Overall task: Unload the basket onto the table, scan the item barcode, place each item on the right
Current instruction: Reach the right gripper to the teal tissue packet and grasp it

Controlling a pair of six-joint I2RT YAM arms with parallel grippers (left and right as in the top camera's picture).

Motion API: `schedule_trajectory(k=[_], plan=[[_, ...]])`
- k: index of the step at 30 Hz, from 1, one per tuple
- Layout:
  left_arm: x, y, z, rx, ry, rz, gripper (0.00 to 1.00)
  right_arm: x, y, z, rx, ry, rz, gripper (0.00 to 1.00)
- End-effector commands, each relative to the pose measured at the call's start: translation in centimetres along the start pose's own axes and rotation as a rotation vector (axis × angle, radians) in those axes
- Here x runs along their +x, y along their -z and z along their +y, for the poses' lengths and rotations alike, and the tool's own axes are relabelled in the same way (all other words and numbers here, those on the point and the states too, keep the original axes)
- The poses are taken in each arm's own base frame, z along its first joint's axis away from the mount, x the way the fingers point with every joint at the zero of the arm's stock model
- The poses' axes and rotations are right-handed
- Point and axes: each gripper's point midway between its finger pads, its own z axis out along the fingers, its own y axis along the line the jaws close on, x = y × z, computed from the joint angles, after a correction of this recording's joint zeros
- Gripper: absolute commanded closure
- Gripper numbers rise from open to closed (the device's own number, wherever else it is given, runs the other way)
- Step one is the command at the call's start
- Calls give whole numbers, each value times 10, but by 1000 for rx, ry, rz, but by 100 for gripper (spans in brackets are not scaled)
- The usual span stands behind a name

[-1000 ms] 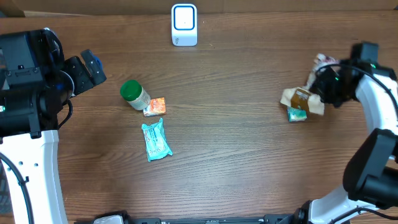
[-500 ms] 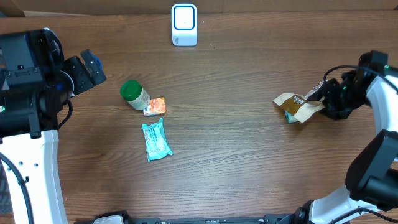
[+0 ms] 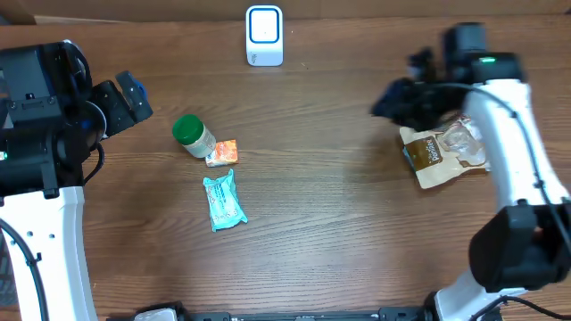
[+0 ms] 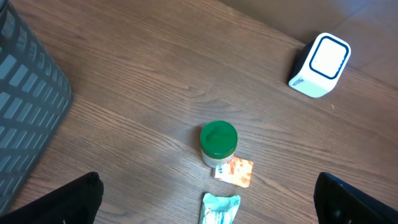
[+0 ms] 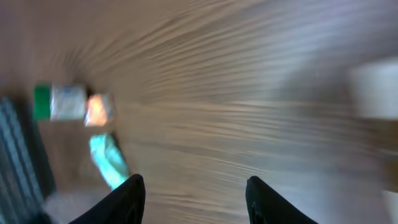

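I keep moving across the open wood between my empty right gripper and the teal packet [image 3: 224, 198] until the fingers are on both sides of the packet's near end [image 3: 232, 218] and close.
The white barcode scanner [image 3: 264, 36] stands at the table's far edge, also in the left wrist view as the scanner [image 4: 320, 65]. A green-lidded bottle [image 3: 192, 134], an orange packet [image 3: 223, 152] and a teal packet [image 3: 223, 201] lie left of centre. A tan pouch [image 3: 434, 157] and a clear packet [image 3: 465, 139] lie at the right. My right gripper [image 3: 393, 100] hovers open and empty, up and left of the tan pouch. Its wrist view is motion-blurred, with the gripper [image 5: 196, 193] above bare wood. My left gripper [image 3: 134, 98] stays wide open and empty at the far left.
A grey mesh basket [image 4: 25, 112] stands at the left of the left wrist view. That view also holds the bottle [image 4: 218, 142], the orange packet [image 4: 234, 171] and the teal packet [image 4: 219, 210]. Bare brown wood stretches across the middle of the table.
My right gripper opened and let go of the tan pouch, which now lies flat at the right. The right arm then swung up and left. The left arm stayed still.
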Motion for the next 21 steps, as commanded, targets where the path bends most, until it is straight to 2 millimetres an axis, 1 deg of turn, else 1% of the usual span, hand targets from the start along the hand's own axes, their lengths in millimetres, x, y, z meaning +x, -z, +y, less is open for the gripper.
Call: schedule_trajectory(k=[1, 3, 6, 7, 11, 14, 17, 21], plan=[[-1, -2, 3, -11, -5, 2, 1, 26, -35, 53, -56, 84, 54, 47], [-1, -2, 3, -11, -5, 2, 0, 39, -56, 78, -76, 134, 63, 47], [-1, -2, 3, -11, -5, 2, 1, 61, -88, 108, -102, 172, 81, 47], [0, -2, 2, -11, -5, 2, 0, 71, -98, 117, -112, 187, 95, 47], [-1, -2, 2, -10, -5, 2, 0, 111, -137, 140, -130, 226, 152, 48], [-1, -2, 3, -11, -5, 2, 1, 137, -164, 153, -140, 261, 195, 48], [-1, -2, 3, -11, -5, 2, 1, 159, -187, 159, -135, 281, 241, 48], [-1, -2, 3, -11, -5, 2, 0, 181, -214, 152, -95, 251, 307, 48]])
